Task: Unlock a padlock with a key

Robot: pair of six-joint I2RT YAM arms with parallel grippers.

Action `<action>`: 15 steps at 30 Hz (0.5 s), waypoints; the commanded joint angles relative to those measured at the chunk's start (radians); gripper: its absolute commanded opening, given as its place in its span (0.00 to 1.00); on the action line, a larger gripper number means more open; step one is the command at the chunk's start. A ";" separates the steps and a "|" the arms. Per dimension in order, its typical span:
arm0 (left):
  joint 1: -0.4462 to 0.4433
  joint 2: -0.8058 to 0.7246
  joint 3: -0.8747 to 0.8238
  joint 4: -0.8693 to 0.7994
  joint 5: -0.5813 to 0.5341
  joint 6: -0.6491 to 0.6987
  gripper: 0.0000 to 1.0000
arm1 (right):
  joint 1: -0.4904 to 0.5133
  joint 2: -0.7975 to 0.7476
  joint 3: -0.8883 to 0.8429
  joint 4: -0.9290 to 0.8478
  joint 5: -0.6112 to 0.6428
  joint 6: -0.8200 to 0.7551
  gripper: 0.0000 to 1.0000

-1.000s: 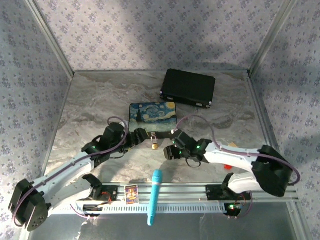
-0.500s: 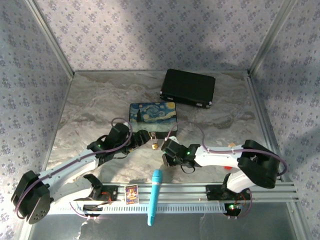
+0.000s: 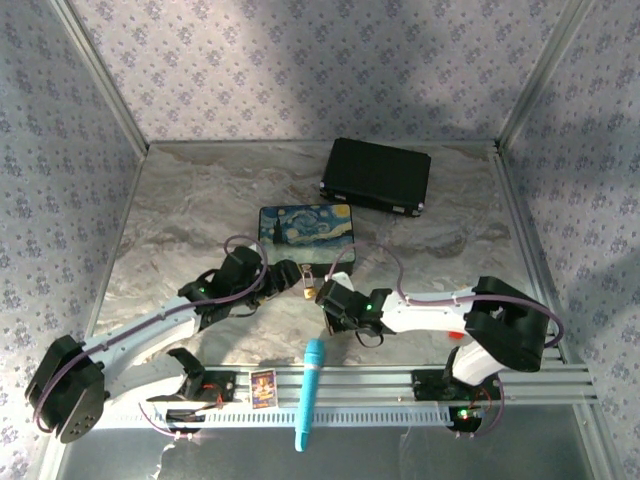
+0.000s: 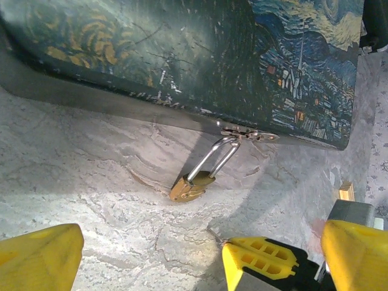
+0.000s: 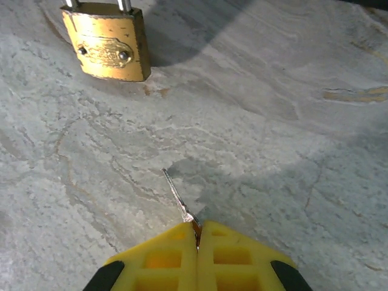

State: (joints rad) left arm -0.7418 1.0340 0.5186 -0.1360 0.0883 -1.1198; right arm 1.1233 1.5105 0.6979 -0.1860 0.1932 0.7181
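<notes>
The key's thin blade (image 5: 176,193) sticks out crooked from my right gripper's fingers, so I should lift it and use my left gripper to straighten the key's tip (image 5: 164,171) before I put it in.
The small brass padlock (image 3: 309,290) lies on the marble table, its silver shackle hooked through the clasp of the Starry Night box (image 3: 305,228). In the left wrist view the padlock (image 4: 191,187) sits ahead of my open left gripper (image 4: 197,257), whose yellow fingers (image 4: 41,251) stand wide apart. My right gripper (image 5: 197,227) is shut on the key (image 5: 177,195). The thin blade sticks out forward and slants down to the table, well short of the padlock (image 5: 109,48). Seen from above, the right gripper (image 3: 325,297) is just right of the padlock and the left gripper (image 3: 285,277) just left of it.
A black case (image 3: 377,175) lies at the back right. A blue toy microphone (image 3: 310,392) and a small card (image 3: 263,387) rest on the front rail. A red block (image 3: 456,333) peeks out beside the right arm. Patterned walls enclose the table.
My right arm has swung left toward the padlock and its jaws have closed on the key. The left arm has edged slightly right and stays open.
</notes>
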 commanded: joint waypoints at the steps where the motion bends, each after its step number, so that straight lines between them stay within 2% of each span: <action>1: -0.009 0.005 0.016 0.034 -0.018 -0.001 1.00 | -0.020 -0.033 -0.041 0.017 -0.067 -0.006 0.02; 7: -0.049 0.054 0.019 0.184 0.006 0.064 0.94 | -0.133 -0.182 -0.114 0.038 -0.229 -0.122 0.00; 12: -0.124 0.098 -0.007 0.464 0.010 0.116 0.85 | -0.305 -0.328 -0.155 0.088 -0.467 -0.132 0.00; 15: -0.155 0.115 -0.017 0.591 -0.007 0.123 0.82 | -0.371 -0.374 -0.142 0.109 -0.559 -0.109 0.00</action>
State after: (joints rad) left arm -0.8738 1.1404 0.5091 0.2352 0.0887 -1.0351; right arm 0.7868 1.1751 0.5541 -0.1135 -0.2031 0.6159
